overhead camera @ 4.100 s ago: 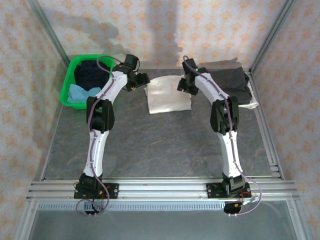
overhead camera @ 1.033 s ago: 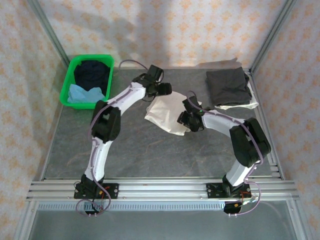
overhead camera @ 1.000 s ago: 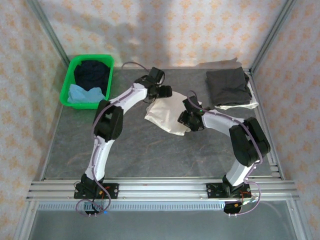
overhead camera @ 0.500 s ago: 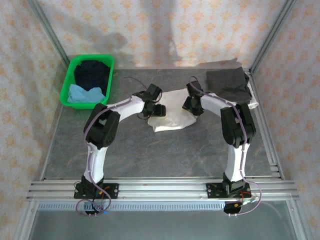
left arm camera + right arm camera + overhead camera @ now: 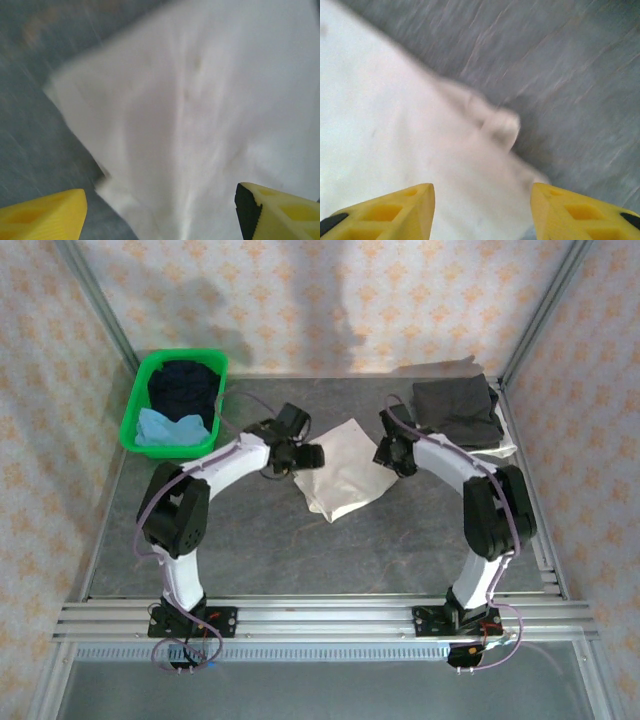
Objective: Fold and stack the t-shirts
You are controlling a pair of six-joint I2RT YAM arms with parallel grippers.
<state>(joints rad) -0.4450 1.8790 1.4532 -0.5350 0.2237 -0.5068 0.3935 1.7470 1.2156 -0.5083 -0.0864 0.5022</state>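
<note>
Next, I press the off-white t-shirt (image 5: pixel 345 475) at its edge (image 5: pixel 303 496) with my left gripper while my right gripper turns it square before stacking, because it lies crooked like a diamond.
A folded off-white t-shirt (image 5: pixel 343 470) lies on the grey table (image 5: pixel 300 550), turned like a diamond. My left gripper (image 5: pixel 305 455) is at its left corner and my right gripper (image 5: pixel 392 455) at its right corner. In the left wrist view the left gripper (image 5: pixel 160 200) stands wide open over the white cloth (image 5: pixel 200 100), its yellow fingers (image 5: pixel 45 220) apart. The right gripper (image 5: pixel 482 195) is also open above the shirt's bunched edge (image 5: pixel 500 125). A folded dark grey t-shirt (image 5: pixel 457 412) lies at the back right. Navy (image 5: pixel 182 385) and light blue (image 5: pixel 160 427) t-shirts sit in the basket.
The green plastic basket (image 5: pixel 135 410) stands at the back left corner. White cloth (image 5: pixel 500 448) pokes out under the dark grey shirt. Metal frame posts and rails (image 5: pixel 540 530) border the table; the near half of the table is bare grey surface.
The off-white shirt has slid and turned from a squarer lie into a diamond. The left gripper moved right and toward the near side; the right gripper shifted a little toward the near side.
</note>
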